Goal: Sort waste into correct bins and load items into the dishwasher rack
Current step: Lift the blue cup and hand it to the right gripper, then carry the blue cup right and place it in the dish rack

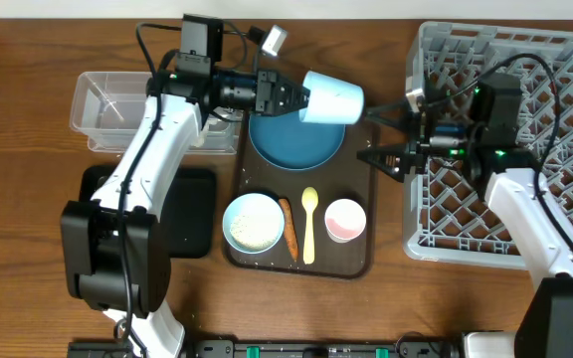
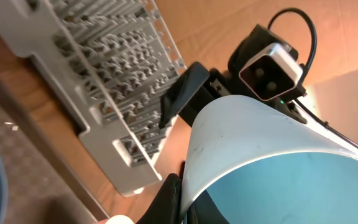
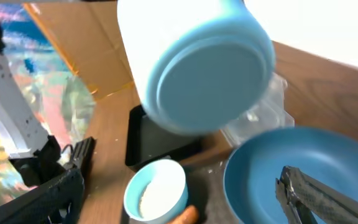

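Note:
The small blue cup point(image 1: 312, 96) is held by its rim in my left gripper, short of the dishwasher rack, so next my right gripper grabs the cup point(image 1: 357, 103) by its base.
My left gripper point(image 1: 301, 96) is shut on the rim of the small blue cup point(image 1: 332, 97) and holds it on its side above the dark-blue plate point(image 1: 291, 144). The cup fills the left wrist view point(image 2: 260, 162) and shows bottom-first in the right wrist view point(image 3: 197, 68). My right gripper point(image 1: 368, 134) is open and empty, just right of the cup, at the grey dishwasher rack's point(image 1: 525, 149) left edge. The light-blue bowl point(image 1: 254, 221) holds white rice. An orange carrot stick point(image 1: 288, 227), the pale yellow spoon point(image 1: 309, 224) and the pink cup point(image 1: 345, 219) lie beside it.
The plate, bowl, spoon and pink cup rest on a dark brown serving tray point(image 1: 361, 261). A clear tub point(image 1: 117, 104) stands at the back left, with a black tray point(image 1: 187, 214) in front of it, partly under my left arm.

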Available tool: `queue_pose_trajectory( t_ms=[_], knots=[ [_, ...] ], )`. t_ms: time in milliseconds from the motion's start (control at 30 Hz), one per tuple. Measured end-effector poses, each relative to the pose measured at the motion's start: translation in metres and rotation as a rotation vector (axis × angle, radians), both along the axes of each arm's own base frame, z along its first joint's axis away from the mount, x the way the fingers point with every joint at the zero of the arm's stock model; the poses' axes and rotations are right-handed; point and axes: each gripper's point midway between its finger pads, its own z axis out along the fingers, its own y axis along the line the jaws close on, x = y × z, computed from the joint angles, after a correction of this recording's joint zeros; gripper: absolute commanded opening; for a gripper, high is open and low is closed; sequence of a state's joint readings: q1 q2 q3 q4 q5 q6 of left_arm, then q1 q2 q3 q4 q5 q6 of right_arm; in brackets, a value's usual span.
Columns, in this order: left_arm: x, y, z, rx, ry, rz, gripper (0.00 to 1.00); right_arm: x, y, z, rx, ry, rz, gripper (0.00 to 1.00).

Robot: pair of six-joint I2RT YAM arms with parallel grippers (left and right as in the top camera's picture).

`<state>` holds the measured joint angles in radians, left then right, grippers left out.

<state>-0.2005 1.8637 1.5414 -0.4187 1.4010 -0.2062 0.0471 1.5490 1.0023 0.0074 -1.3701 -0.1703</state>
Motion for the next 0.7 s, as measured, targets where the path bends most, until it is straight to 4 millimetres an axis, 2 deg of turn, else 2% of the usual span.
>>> queue_pose_trajectory(
  t_ms=[433, 600, 700],
  knots=[
    [-0.015, -0.016, 0.004, -0.024, 0.006, -0.065, 0.06, 0.016, 0.006, 0.035, 0.035, -0.171, -0.031, 0.95],
    [-0.015, -0.017, 0.004, -0.024, 0.006, -0.067, 0.06, 0.016, 0.01, 0.04, 0.046, -0.17, -0.026, 0.85],
    [-0.015, -0.017, 0.004, -0.024, 0.006, -0.067, 0.06, 0.011, 0.019, 0.04, 0.05, -0.158, -0.001, 0.8]
  ],
)
